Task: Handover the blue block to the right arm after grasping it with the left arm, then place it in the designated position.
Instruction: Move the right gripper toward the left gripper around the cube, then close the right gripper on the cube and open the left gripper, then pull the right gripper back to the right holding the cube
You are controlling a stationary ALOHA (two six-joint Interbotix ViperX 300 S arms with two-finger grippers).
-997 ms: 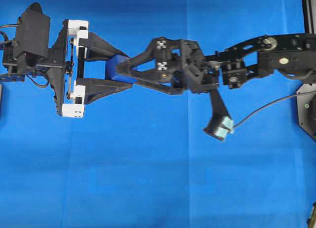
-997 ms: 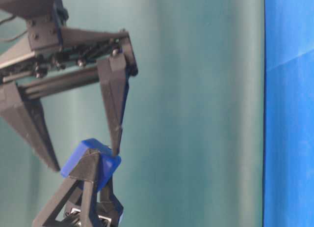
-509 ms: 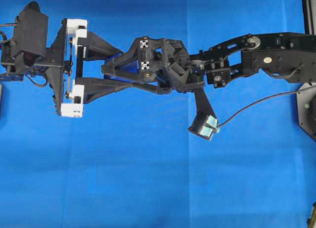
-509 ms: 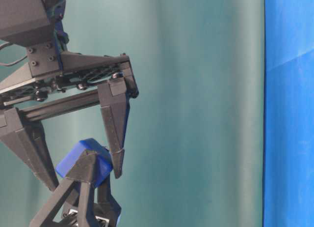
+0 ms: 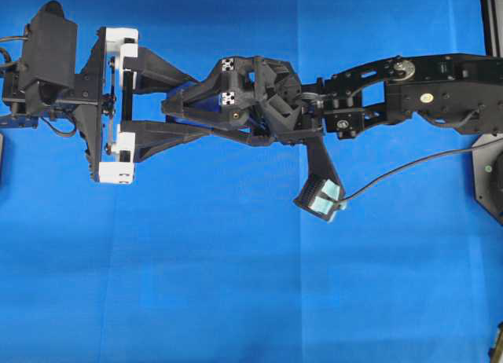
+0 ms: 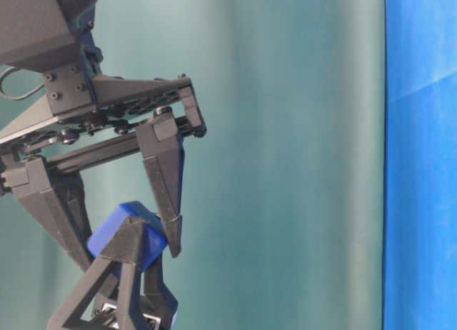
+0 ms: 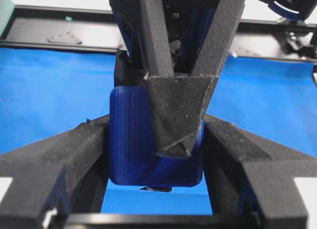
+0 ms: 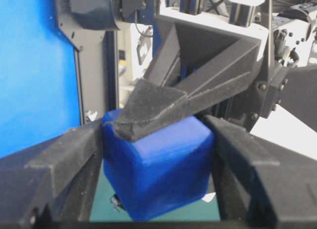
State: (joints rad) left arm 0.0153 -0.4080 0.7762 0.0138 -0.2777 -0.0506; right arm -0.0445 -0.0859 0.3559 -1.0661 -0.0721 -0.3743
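Observation:
My left gripper should open and let go of the blue block point(image 6: 113, 228) before my right gripper carries it away, because my left gripper's fingers are still clamped on it while my right gripper holds it.
The blue block point(image 6: 123, 231) hangs in the air above the blue cloth point(image 5: 236, 284), pinched from two directions. My left gripper point(image 7: 155, 136) is shut on it, its fingers point(image 7: 74, 157) pressing both sides. The right gripper point(image 8: 158, 152) is shut on the same blue block point(image 8: 163, 164), its fingers point(image 8: 64, 154) touching the other pair of faces. In the table-level view the right fingers point(image 6: 166, 194) come down from above and a left finger point(image 6: 132, 255) rises from below. Overhead, the left gripper point(image 5: 192, 105) and right gripper point(image 5: 174, 115) interlock and hide the block.
The right arm's wrist camera point(image 5: 320, 198) hangs below the joined grippers, trailing a cable point(image 5: 409, 170) to the right edge. Black hardware point(image 5: 489, 182) stands at the right border. A teal backdrop point(image 6: 285, 158) fills the table-level view.
The right gripper slid left over the block and its wide-open fingers closed onto it. The left gripper kept its hold and barely moved.

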